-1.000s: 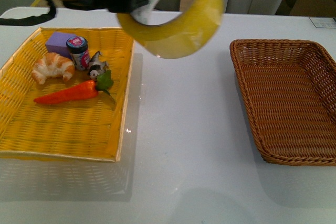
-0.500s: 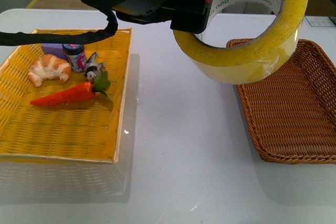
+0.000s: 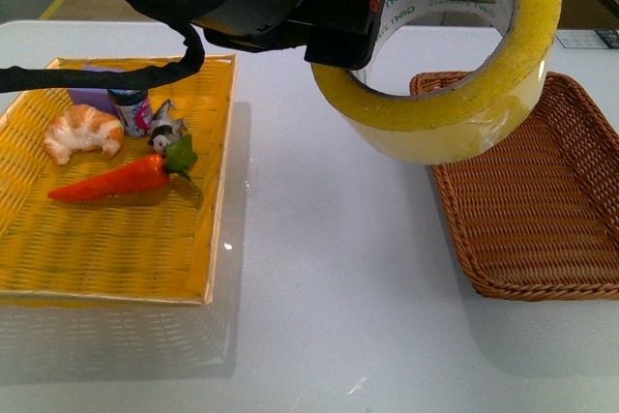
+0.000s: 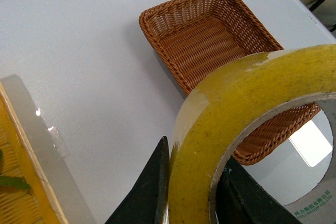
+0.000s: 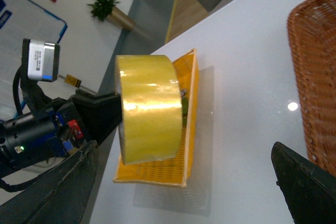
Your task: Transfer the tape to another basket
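Observation:
The tape is hanging with its open core turned up, so the tape will come to rest flat when I lower it into the brown wicker basket.
The tape, a wide yellowish roll with a white printed core, hangs in the air over the table, overlapping the far left corner of the brown wicker basket. My left gripper is shut on it, one finger inside the core and one outside. In the left wrist view my left gripper pinches the roll's wall, with the tape in front of the empty basket. In the right wrist view my right gripper is open and holds nothing, apart from the tape and the basket.
A flat yellow woven tray lies on the left, holding a croissant, a carrot, a purple block, a small jar and a small figure. White tabletop separates tray and basket.
My left arm carried the tape to the right, from above the yellow tray's right edge to the brown basket's left rim. In the last half second it barely shifted.

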`<state>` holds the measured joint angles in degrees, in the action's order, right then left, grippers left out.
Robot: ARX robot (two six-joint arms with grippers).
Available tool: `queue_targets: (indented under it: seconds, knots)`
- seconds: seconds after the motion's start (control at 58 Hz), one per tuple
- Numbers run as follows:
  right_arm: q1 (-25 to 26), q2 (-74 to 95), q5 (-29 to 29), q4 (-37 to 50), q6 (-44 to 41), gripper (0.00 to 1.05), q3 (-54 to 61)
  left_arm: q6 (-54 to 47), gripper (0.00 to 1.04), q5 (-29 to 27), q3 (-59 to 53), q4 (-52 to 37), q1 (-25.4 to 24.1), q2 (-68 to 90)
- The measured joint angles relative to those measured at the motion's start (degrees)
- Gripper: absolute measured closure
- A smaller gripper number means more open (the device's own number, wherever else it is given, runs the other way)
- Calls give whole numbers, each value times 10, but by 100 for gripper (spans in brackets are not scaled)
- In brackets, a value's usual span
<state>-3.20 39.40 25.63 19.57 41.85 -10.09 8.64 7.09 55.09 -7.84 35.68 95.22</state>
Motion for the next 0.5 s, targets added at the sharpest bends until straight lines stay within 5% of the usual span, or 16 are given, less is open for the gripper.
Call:
queue_targets:
  seconds: [0.207, 0.5]
  knots:
    - [-46, 161, 23, 165, 15, 9, 0, -2, 89, 2, 0, 6, 0, 0]
    - [-87, 279, 33, 263, 24, 9, -28, -4, 89, 9, 0, 15, 0, 0]
